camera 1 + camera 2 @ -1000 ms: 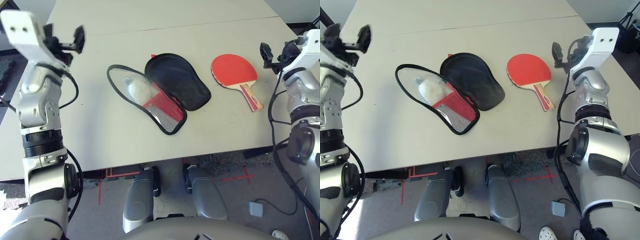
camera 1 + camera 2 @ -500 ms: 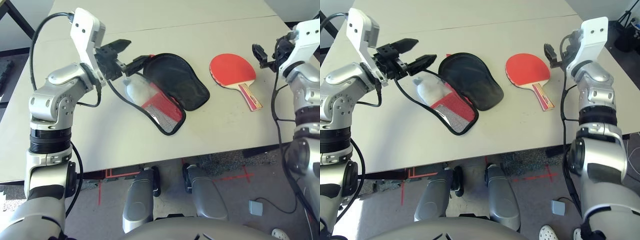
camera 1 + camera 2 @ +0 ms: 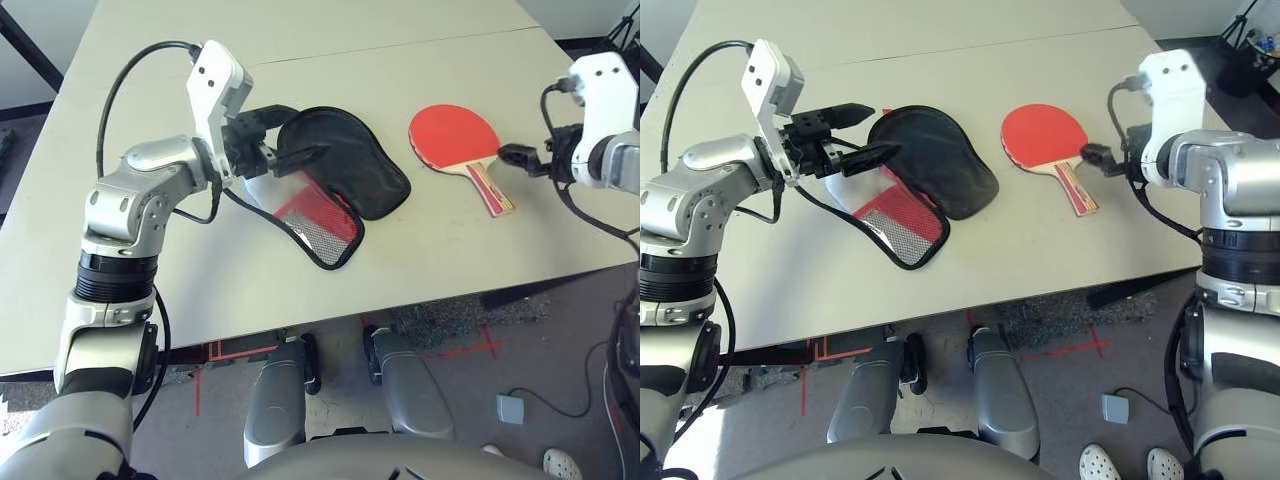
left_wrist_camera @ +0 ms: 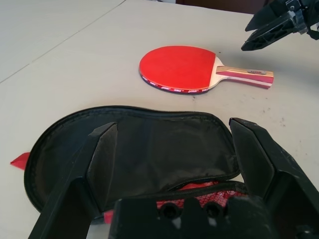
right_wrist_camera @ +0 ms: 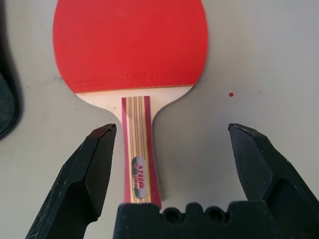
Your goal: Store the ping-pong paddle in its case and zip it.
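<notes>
The right gripper's open fingers have the paddle's striped handle [image 3: 489, 190] running lengthwise between them, so the robot should keep heading toward the paddle's neck [image 3: 470, 166] until the fingers can close across the handle.
The ping-pong paddle [image 3: 452, 137] lies flat on the table, red face up, its striped wooden handle [image 5: 137, 149] pointing toward my right gripper [image 3: 503, 153]. That gripper is open just beyond the handle's end; in the right wrist view [image 5: 169, 144] the handle lies between the fingers, nearer one of them, with neither touching it. The case [image 3: 350, 165] lies open to the left of the paddle, black lining up, its red and mesh pocket [image 3: 315, 220] toward the table's front. My left gripper [image 3: 310, 130] hovers open over the case's left half with nothing in it.
Something white [image 3: 845, 165] shows in the case under my left gripper. The table's [image 3: 450, 250] front edge runs just in front of the case and paddle. There is bare tabletop behind both things and to the far left.
My left gripper has swung further in over the open case. My right gripper has come down from beside the paddle to the end of its handle. Both stayed open.
</notes>
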`<state>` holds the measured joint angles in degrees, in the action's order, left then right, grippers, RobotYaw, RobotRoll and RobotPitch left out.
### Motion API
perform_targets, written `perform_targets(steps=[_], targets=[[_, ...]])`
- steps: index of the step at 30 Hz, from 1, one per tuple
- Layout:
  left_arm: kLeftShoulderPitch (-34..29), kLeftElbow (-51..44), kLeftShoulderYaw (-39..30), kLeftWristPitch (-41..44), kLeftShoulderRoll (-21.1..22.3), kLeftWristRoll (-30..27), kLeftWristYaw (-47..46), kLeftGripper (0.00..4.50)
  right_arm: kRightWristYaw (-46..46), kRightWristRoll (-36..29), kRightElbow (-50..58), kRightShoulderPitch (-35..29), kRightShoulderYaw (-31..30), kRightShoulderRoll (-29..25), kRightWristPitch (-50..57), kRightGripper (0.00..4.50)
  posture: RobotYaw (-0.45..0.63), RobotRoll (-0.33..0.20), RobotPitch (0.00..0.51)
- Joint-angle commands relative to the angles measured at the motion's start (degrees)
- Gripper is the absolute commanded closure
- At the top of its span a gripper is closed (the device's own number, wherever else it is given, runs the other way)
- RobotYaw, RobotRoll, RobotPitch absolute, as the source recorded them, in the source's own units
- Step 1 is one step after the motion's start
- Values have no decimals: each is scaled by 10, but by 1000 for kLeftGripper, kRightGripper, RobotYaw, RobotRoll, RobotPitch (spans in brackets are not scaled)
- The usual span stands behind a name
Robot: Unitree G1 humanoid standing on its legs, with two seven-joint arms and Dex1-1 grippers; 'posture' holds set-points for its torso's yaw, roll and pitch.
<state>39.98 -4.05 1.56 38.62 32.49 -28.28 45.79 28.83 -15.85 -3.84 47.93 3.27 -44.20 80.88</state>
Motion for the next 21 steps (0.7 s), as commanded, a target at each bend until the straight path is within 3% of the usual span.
perform_targets(steps=[1, 17, 21], targets=[[0, -11, 9, -2, -2, 9, 4, 0, -3, 3, -37, 10, -35, 14, 11, 23, -99, 0, 228], [-33, -58, 7, 8, -12, 7, -14, 0, -7, 37, -166, 47, -110, 68, -52, 23, -34, 0, 240], [-37, -59, 7, 5, -14, 8, -15, 0, -2, 43, -167, 40, -114, 67, -60, 1323, -30, 0, 241]])
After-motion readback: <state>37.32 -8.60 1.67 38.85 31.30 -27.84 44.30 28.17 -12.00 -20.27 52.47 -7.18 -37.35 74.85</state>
